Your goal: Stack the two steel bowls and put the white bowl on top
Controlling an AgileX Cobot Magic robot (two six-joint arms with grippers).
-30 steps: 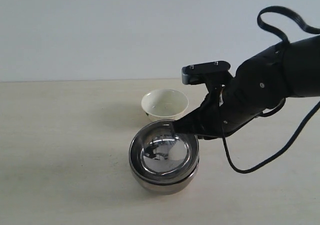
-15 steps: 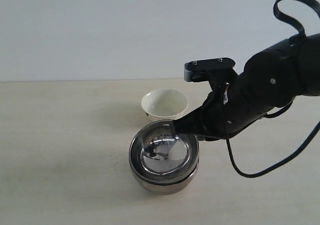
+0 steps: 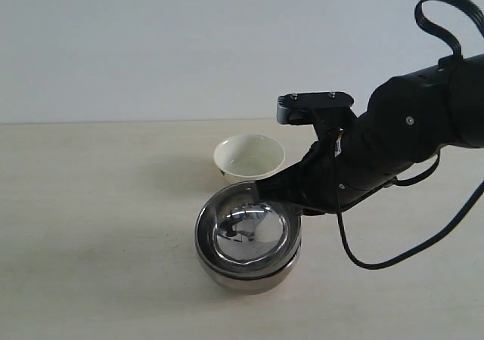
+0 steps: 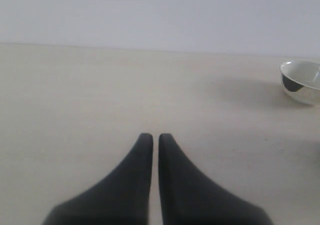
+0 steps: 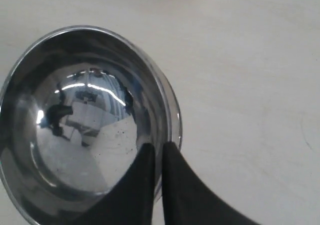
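Note:
I should first use my right gripper to move the upper steel bowl [image 3: 248, 238] back over the lower steel bowl's rim [image 3: 297, 249], since that rim pokes out beside it.
The two steel bowls sit nested on the table: the upper steel bowl [image 3: 248, 230] [image 5: 75, 125] rests inside the lower steel bowl [image 3: 246, 274], whose rim [image 5: 176, 127] peeks out beside it. My right gripper [image 3: 262, 193] [image 5: 158, 146] is shut on nothing above the upper bowl's rim. The white bowl [image 3: 249, 157] [image 4: 301, 81] stands upright and empty just behind the stack, apart from it. My left gripper [image 4: 151, 136] is shut on nothing above bare table and does not show in the exterior view.
The pale wooden table [image 3: 91, 204] runs back to a plain white wall. A black cable [image 3: 393, 253] loops down from the right arm over the table to the right of the stack.
The right arm's wrist shifted slightly, while its fingertips stayed above the upper bowl's rim. The bowls have not moved.

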